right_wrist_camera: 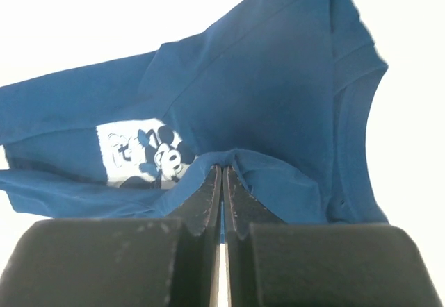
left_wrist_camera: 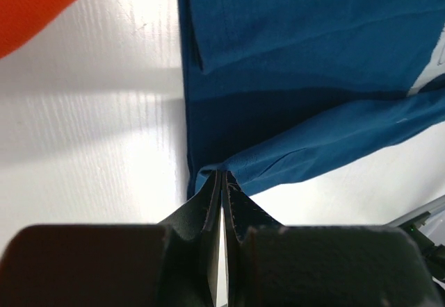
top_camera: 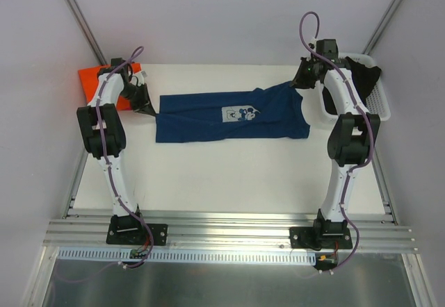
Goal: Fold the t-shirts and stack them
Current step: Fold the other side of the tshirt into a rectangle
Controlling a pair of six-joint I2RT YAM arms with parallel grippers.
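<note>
I should open my left gripper because the navy t-shirt's lower flap (left_wrist_camera: 281, 155) slopes down to it, then let the flap flatten and take its corner (left_wrist_camera: 204, 176) closer to the upper flap.
The navy t-shirt (top_camera: 229, 116) lies stretched left to right across the white table, its pale cartoon print (top_camera: 240, 114) facing up. My left gripper (top_camera: 147, 105) is shut on a pinch of cloth at the shirt's left end; in the left wrist view the blue fabric (left_wrist_camera: 299, 57) bunches at the gripper (left_wrist_camera: 221, 175). My right gripper (top_camera: 304, 81) is shut on a raised fold at the right end, near the neckline, and the fabric (right_wrist_camera: 264, 92) is pinched at the fingertips and spreads out beneath the gripper (right_wrist_camera: 222, 168) in the right wrist view. The orange t-shirt (top_camera: 94, 81) lies at the table's far left corner, behind the left arm.
A white basket (top_camera: 381, 105) holding dark cloth (top_camera: 365, 71) stands at the table's right edge, beside the right arm. Grey walls close in the back and sides. A corner of the orange shirt (left_wrist_camera: 35, 1) shows in the left wrist view.
</note>
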